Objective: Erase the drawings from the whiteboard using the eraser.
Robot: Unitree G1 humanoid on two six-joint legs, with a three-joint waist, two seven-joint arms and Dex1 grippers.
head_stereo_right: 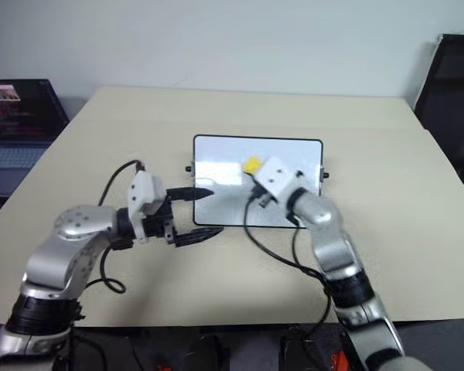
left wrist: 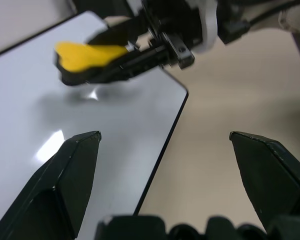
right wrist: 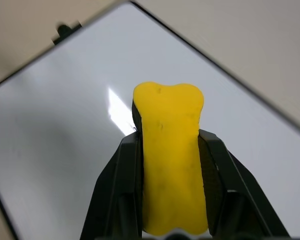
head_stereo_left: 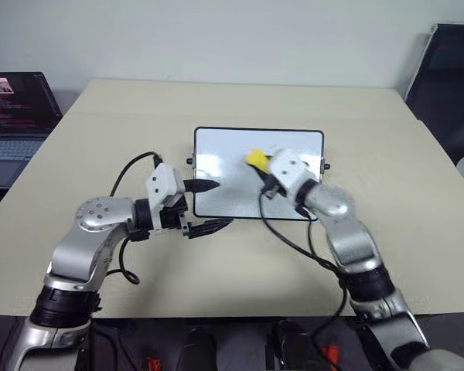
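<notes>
I can see the whiteboard plain white (head_stereo_left: 220,158) and the beige table (head_stereo_left: 377,209) beside it clear. I should continue to carry the yellow eraser to the table with my right gripper until the eraser lies flat, then let go.
The whiteboard (head_stereo_left: 224,151) lies flat in the middle of the beige table. My right gripper (head_stereo_left: 257,164) is shut on the yellow eraser (head_stereo_left: 255,158) and holds it over the board's centre, well above the glossy surface. In the right wrist view the eraser (right wrist: 170,150) sits between the two black fingers (right wrist: 122,170), with the whiteboard (right wrist: 65,125) behind it. My left gripper (head_stereo_left: 216,205) is open at the board's near left corner, one finger over the board, the other over the table. The drawings are gone; the board surface that shows is plain white.
An open laptop (head_stereo_left: 15,116) sits at the table's far left edge. A dark chair (head_stereo_left: 448,85) stands past the far right corner. Black cables (head_stereo_left: 290,239) trail from both wrists over the table (head_stereo_left: 139,108).
</notes>
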